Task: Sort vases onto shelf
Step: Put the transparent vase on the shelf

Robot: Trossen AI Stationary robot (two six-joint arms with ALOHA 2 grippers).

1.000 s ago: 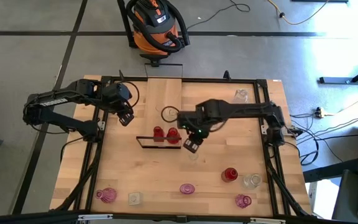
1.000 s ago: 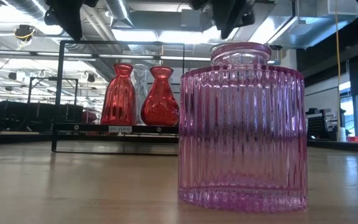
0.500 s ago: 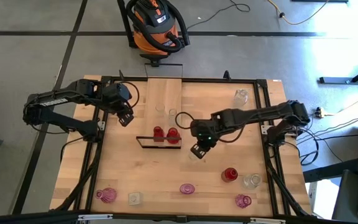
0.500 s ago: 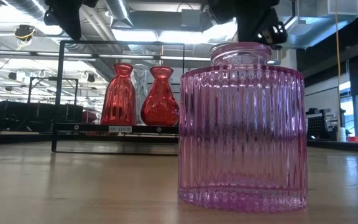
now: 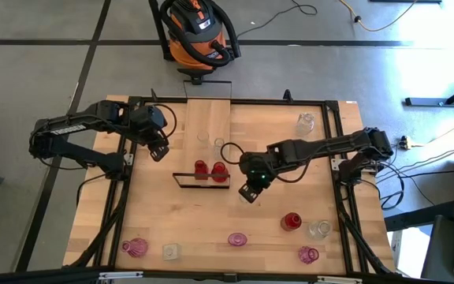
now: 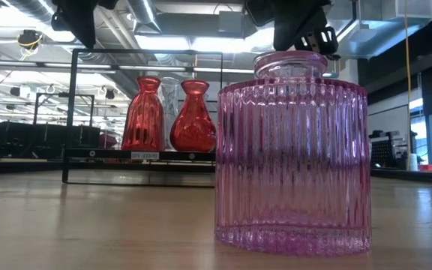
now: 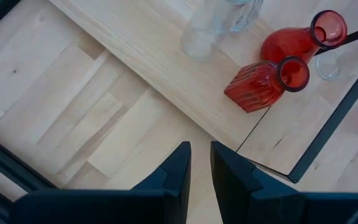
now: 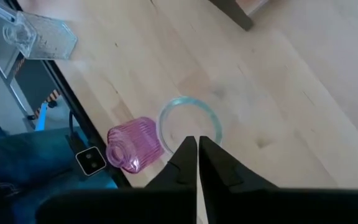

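The clear vase's opening [image 8: 189,122] is under my right gripper's closed fingers, so I should open them, move to the side of its rim [image 8: 219,132] and pinch there.
The shelf [image 5: 210,118] is a light plank with a black frame [image 5: 181,181] at its near end. On it stand two red vases [image 5: 200,169] [image 5: 218,169] and two clear ones [image 5: 203,138] farther back. My right gripper [image 5: 247,193] is shut just past the shelf's near end. Its tips [image 8: 197,142] sit at the near rim of a clear vase [image 8: 189,121] that stands on the table. My left gripper [image 5: 161,151] hovers left of the shelf. Its fingers [image 7: 199,149] stand a little apart with nothing between them. My right gripper comes slanting down from above onto the clear vase's round rim [image 8: 211,124]. Its own shut fingertips [image 8: 188,146] cover the spot, so I cannot tell whether they touch or hold the rim. The vase stands upright on the table.
Along the near edge stand loose vases: pink [image 5: 135,248], clear [image 5: 170,252], pink [image 5: 237,239], red [image 5: 292,222], clear [image 5: 319,229], pink [image 5: 308,255]. Another clear one [image 5: 306,121] is at the far right. A ribbed pink vase [image 6: 291,150] fills the low view.
My right gripper has sunk and gone a little toward the table's near edge, onto the clear vase beside the shelf's end. Its wrist has tipped and its fingers have come together. The arm's elbow has swung out toward the table's right edge.
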